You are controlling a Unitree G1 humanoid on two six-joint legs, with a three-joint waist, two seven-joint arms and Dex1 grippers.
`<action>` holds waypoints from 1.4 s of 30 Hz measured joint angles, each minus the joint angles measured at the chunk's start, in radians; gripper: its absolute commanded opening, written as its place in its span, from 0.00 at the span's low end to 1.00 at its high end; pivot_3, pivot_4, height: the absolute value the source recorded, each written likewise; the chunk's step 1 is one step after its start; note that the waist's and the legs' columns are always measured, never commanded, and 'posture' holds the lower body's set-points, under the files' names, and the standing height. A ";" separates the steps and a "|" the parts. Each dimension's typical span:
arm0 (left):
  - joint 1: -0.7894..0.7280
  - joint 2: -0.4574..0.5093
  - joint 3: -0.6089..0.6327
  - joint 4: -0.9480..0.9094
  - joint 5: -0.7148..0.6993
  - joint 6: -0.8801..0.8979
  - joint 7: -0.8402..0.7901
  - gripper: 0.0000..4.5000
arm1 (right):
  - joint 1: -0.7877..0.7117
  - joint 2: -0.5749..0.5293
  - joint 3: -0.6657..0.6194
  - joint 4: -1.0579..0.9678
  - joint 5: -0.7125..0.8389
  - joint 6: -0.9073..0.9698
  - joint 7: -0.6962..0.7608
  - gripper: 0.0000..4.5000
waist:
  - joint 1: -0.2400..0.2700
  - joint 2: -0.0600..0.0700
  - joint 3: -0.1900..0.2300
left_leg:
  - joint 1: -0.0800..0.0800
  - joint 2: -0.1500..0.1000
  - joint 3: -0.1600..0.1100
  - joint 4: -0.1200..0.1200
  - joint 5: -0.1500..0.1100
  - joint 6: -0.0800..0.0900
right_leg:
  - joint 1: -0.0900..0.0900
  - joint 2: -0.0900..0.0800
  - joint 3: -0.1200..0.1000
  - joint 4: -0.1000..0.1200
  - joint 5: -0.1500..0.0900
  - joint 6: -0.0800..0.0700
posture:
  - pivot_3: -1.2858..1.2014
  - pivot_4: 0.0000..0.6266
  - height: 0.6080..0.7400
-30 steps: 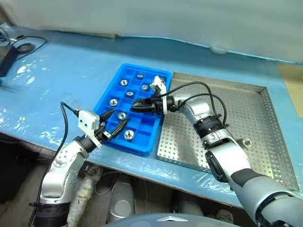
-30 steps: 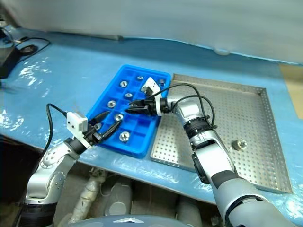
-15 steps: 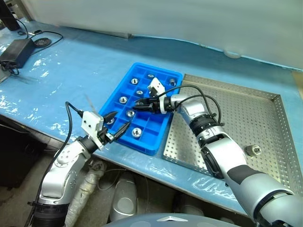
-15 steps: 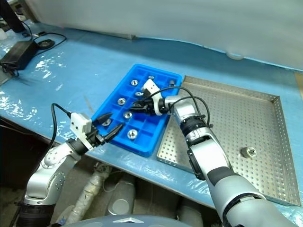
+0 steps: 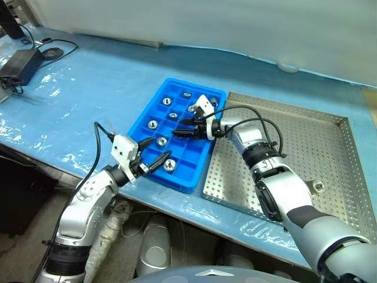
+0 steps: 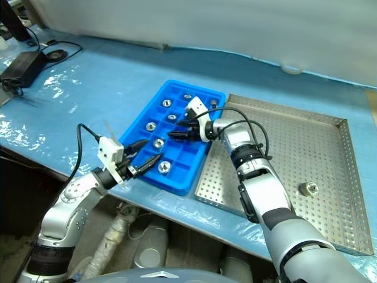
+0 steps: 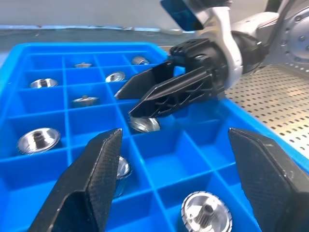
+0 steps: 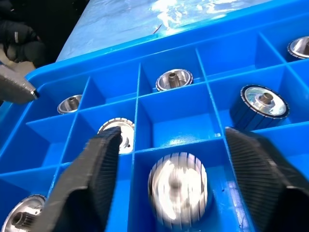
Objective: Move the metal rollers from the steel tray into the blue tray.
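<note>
The metal roller is in its compartment (image 8: 177,188) under my open fingers, so my right gripper should go on moving to the lone roller on the steel tray (image 6: 309,188) and close.
The blue tray (image 5: 194,174) lies left of the steel tray (image 5: 330,127) and holds several metal rollers (image 5: 152,124) in its compartments. One roller (image 5: 318,187) lies on the steel tray's perforated floor near the right rim. My right gripper (image 5: 177,130) hangs open over the middle of the blue tray. A roller (image 8: 177,188), blurred, sits in the compartment just below its spread fingers (image 8: 96,183). My left gripper (image 5: 162,148) is open and empty at the blue tray's near left corner, just above a roller (image 5: 169,164).
A blue plastic sheet covers the table (image 5: 88,88). A black power brick (image 5: 16,61) and its cable lie at the far left. The table's front edge runs just below the two trays. A pale wall closes off the back.
My right gripper was shut on a roller over the blue tray and now stands open, with the roller below it in a compartment. The left gripper has crept slightly toward the tray. The camera shifted.
</note>
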 measured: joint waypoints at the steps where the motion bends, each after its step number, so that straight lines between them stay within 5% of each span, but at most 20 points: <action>1: -0.016 -0.005 -0.008 0.007 -0.003 0.001 -0.006 0.82 | 0.002 0.000 -0.005 -0.002 0.000 -0.003 -0.007 0.89 | 0.000 0.000 0.000 | 0.000 0.000 0.000 0.000 0.000 0.000 | 0.000 0.000 0.000 0.001 0.000 0.000 | 0.68 0.24 1.00; 9: -0.217 -0.043 -0.104 0.212 0.001 -0.005 -0.125 0.82 | 0.120 -0.110 -0.096 -0.234 0.025 0.045 -0.100 0.89 | -0.046 0.001 0.000 | 0.001 -0.001 0.000 0.008 0.001 -0.002 | 0.002 -0.001 0.001 0.008 0.000 0.000 | 0.53 0.24 1.00; 23: -0.630 -0.228 -0.211 0.770 0.058 -0.187 -0.469 0.82 | 0.573 -0.260 -0.417 -0.810 0.057 0.318 -0.562 0.89 | -0.303 0.001 0.000 | 0.006 -0.002 0.009 0.013 0.001 0.000 | 0.001 0.000 0.014 0.008 0.001 0.002 | 0.38 0.24 1.00; 33: -0.636 -0.254 -0.212 0.836 0.103 -0.241 -0.511 0.82 | 0.699 -0.274 -0.430 -0.913 0.124 0.502 -0.575 0.89 | -0.333 0.001 0.000 | 0.010 -0.003 0.021 0.016 -0.006 0.011 | 0.002 -0.001 0.025 0.001 0.004 0.005 | 0.39 0.24 1.00; 36: -0.629 -0.259 -0.208 0.840 0.107 -0.243 -0.506 0.82 | 0.708 -0.282 -0.403 -0.909 0.138 0.523 -0.551 0.75 | -0.333 0.001 0.000 | 0.009 -0.003 0.022 0.016 -0.007 0.012 | 0.003 -0.001 0.025 -0.003 0.005 0.005 | 0.40 0.24 1.00; 40: -0.626 -0.264 -0.196 0.839 0.107 -0.242 -0.489 0.82 | 0.697 -0.304 -0.371 -0.894 0.135 0.519 -0.535 0.42 | -0.330 0.001 0.000 | 0.010 -0.003 0.023 0.015 -0.008 0.014 | 0.003 -0.001 0.025 -0.004 0.005 0.005 | 0.41 0.24 1.00; 42: -0.623 -0.262 -0.192 0.839 0.108 -0.244 -0.481 0.82 | 0.682 -0.308 -0.349 -0.886 0.140 0.520 -0.511 0.37 | -0.330 0.001 0.000 | 0.010 -0.003 0.024 0.015 -0.008 0.014 | 0.003 -0.001 0.025 -0.004 0.005 0.005 | 0.42 0.24 1.00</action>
